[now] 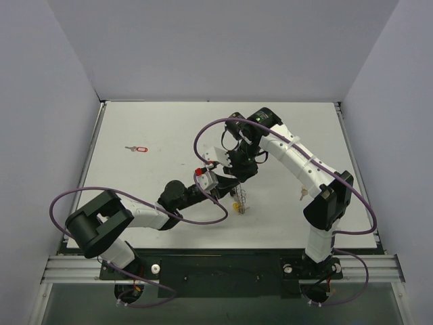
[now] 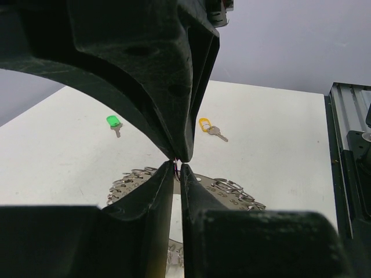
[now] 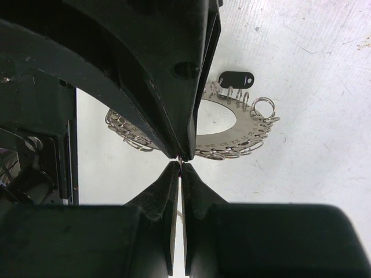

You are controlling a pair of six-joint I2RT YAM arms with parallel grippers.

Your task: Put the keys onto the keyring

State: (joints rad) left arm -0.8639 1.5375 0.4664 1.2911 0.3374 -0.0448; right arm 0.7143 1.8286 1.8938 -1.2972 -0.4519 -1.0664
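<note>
I should open my right gripper and move it away to the yellow key (image 2: 212,128) while my left gripper keeps hold of the keyring, because both grippers are pinching the keyring's wire loop (image 2: 177,168).
The keyring (image 1: 240,203) stands on edge at the table's centre, just below both grippers. My left gripper (image 2: 178,166) and right gripper (image 3: 178,165) meet tip to tip at its rim, each shut on a thin wire loop there. The keyring's flat band (image 2: 229,188) with its small loops shows behind the tips, as it does in the right wrist view (image 3: 243,136). A green key (image 2: 113,121) and a yellow key (image 2: 206,125) lie loose on the table beyond. A dark grey key head (image 3: 237,78) sits at the ring's far rim; whether it is attached I cannot tell. A red key (image 1: 139,148) lies far left.
The right arm (image 1: 298,159) arches over the table's right half, with a small key (image 1: 302,193) lying beside it. The left arm (image 1: 145,213) stretches low from the near left. The metal base rail (image 2: 348,150) runs along the near edge.
</note>
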